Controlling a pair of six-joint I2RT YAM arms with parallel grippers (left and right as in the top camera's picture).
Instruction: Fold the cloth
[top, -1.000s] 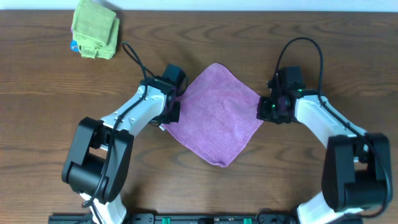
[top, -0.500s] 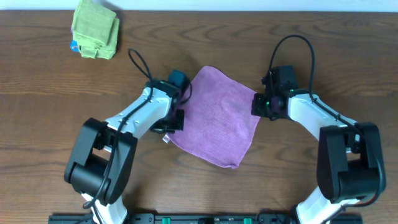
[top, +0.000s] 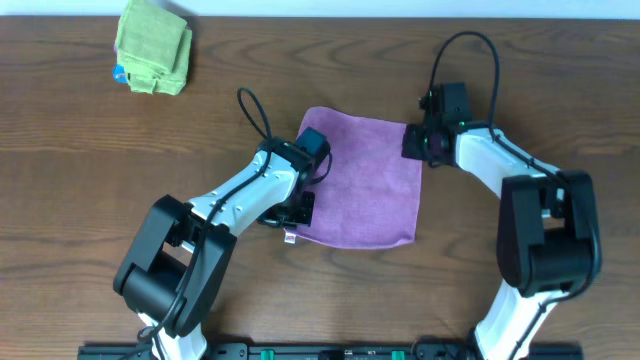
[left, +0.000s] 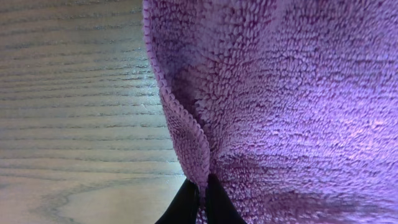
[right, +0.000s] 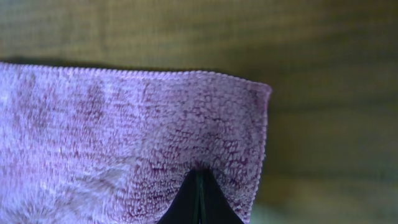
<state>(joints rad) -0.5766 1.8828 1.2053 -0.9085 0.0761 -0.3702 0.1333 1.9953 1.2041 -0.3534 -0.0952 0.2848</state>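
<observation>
Next, I grip the cloth's side edge again with my left gripper and take the cloth's near corner (top: 410, 240) with my right gripper before folding, because my grippers pinch diagonal corners of the cloth (top: 406, 127).
The purple cloth (top: 365, 180) lies spread on the wooden table, roughly square, in the overhead view. My left gripper (top: 297, 212) is shut on the cloth's near-left corner; the left wrist view shows the cloth's edge (left: 186, 134) pinched between the black fingertips (left: 200, 202). My right gripper (top: 413, 143) is shut on the cloth's far-right corner; the right wrist view shows the fingertips (right: 199, 199) closed on the cloth (right: 124, 143) near its corner.
A folded green cloth (top: 153, 46) lies at the far left of the table, over a small blue object (top: 118, 73). Black cables loop above each wrist. The cloth's white tag (top: 290, 237) sticks out by the left gripper.
Both grippers have dragged their corners: the left moved right and toward the near edge, the right moved left and away. The cloth has turned from a diamond to a square.
</observation>
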